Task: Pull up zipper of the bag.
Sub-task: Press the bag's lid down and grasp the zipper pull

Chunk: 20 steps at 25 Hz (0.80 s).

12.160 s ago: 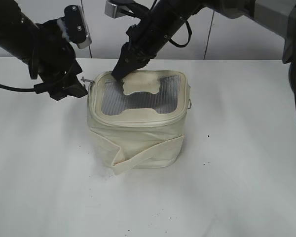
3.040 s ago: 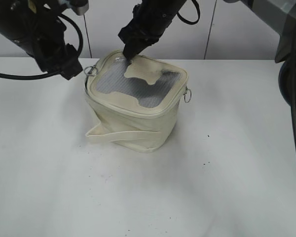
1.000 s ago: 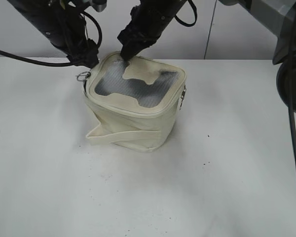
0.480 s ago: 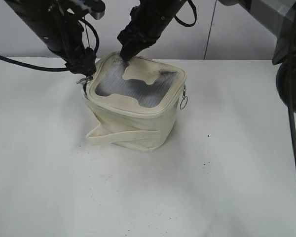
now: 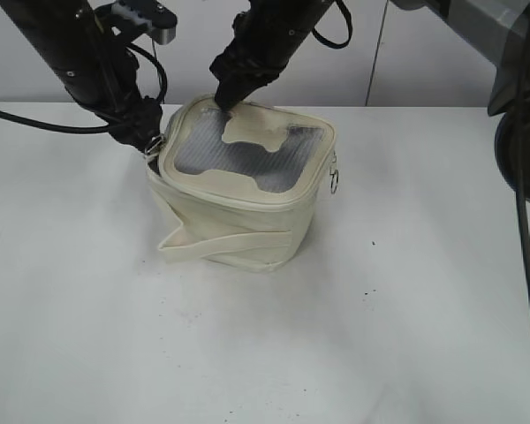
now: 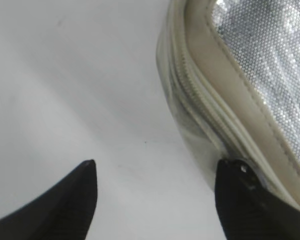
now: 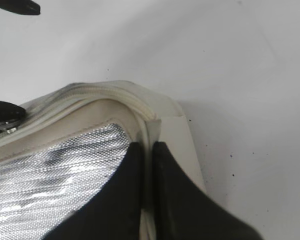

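Note:
My gripper will bring both pulls side by side when it pulls the zipper, because the ring pull [image 5: 334, 179] hangs far from the silver pull at the bag's corner [image 5: 155, 147].
The cream bag [image 5: 238, 221] stands mid-table, its lid with the grey window and bone patch tilted toward the camera. Its zipper track [image 6: 200, 100] runs round the lid rim and also shows in the right wrist view [image 7: 90, 95]. One ring pull [image 5: 334, 183] hangs at the right side; another bit of silver pull [image 5: 155, 144] sits at the left corner. My left gripper [image 5: 148, 132] is open [image 6: 157, 172], one finger touching the bag wall below the zip, the other over bare table. My right gripper [image 5: 224, 97] is shut on the lid's rear rim [image 7: 147, 145].
The white table [image 5: 406, 309] stretches round the bag on all sides. A grey wall stands behind it. Black cables hang from both arms, one along the right edge [image 5: 526, 221]. Small dark specks dot the table.
My left arm has moved in against the bag's left top corner, and the left ring pull now lies at its fingertips. The bag has shifted slightly. The right gripper has held its pinch.

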Each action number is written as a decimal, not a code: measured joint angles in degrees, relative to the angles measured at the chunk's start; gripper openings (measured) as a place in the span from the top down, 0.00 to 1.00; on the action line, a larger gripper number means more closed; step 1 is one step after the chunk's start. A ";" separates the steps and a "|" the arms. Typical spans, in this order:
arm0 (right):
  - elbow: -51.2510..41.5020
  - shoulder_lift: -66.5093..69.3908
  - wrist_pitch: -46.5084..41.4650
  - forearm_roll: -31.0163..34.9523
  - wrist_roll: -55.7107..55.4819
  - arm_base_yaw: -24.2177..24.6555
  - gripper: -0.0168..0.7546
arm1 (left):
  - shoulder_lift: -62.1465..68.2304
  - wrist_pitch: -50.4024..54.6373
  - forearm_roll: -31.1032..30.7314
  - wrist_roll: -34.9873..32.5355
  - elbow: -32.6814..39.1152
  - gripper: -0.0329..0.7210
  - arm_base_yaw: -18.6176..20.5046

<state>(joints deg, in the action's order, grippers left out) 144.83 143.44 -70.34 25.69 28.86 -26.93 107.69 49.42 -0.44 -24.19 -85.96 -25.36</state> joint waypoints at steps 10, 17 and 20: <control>0.00 0.00 0.00 0.05 0.00 0.00 0.97 | -3.00 -0.31 2.60 0.00 -1.73 0.20 -0.07; 0.00 0.00 0.00 0.05 0.00 0.00 0.97 | -3.32 2.55 4.22 0.00 -2.81 0.20 -0.07; 0.00 0.00 0.00 0.05 0.00 0.00 0.97 | -3.32 4.75 4.80 0.00 -2.81 0.20 -0.07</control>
<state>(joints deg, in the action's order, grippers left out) 144.83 143.44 -70.34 25.74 28.86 -26.93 104.37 54.17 4.37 -24.19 -88.77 -25.44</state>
